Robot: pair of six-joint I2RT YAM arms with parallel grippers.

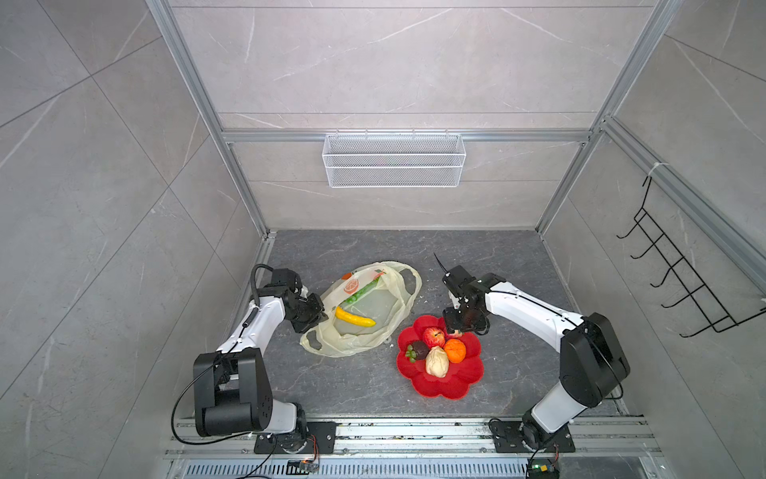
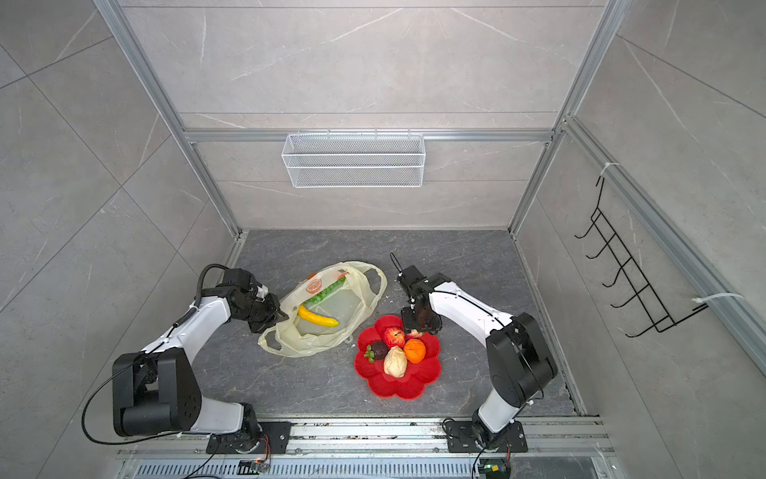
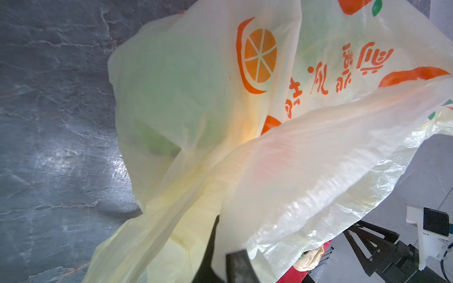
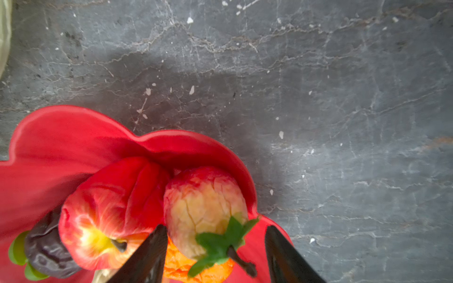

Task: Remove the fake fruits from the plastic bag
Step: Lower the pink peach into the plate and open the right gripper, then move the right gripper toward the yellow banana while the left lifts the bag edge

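Observation:
Next, my left gripper moves away from the bag's rim by the handle, because the bag's printed side hangs down over the green grapes (image 1: 361, 292). It should then pull that printed side (image 1: 345, 292) open.
The plastic bag (image 1: 369, 342) (image 2: 319, 346) lies left of centre with its mouth held up. My left gripper (image 1: 321, 317) (image 2: 282, 316) is shut on the bag's rim, and the film (image 3: 269, 159) is pinched at the gripper (image 3: 224, 264). Inside lie a yellow banana (image 1: 355, 317) (image 2: 317, 316) and a long green vegetable (image 1: 364, 290). On the red plate (image 1: 449, 387) sit an apple (image 1: 433, 336) (image 4: 107, 215), an orange (image 1: 455, 350), a peach, a cream fruit (image 1: 437, 362) and a dark brown one (image 1: 419, 350). My right gripper (image 1: 456, 327) (image 4: 215, 229) is open over the plate's far edge, its fingers either side of the peach (image 4: 203, 201) lying there.
A white wire basket (image 1: 393, 159) hangs on the back wall and a black hook rack (image 1: 679, 273) on the right wall. Small white crumbs (image 4: 191, 90) dot the dark stone table behind the plate.

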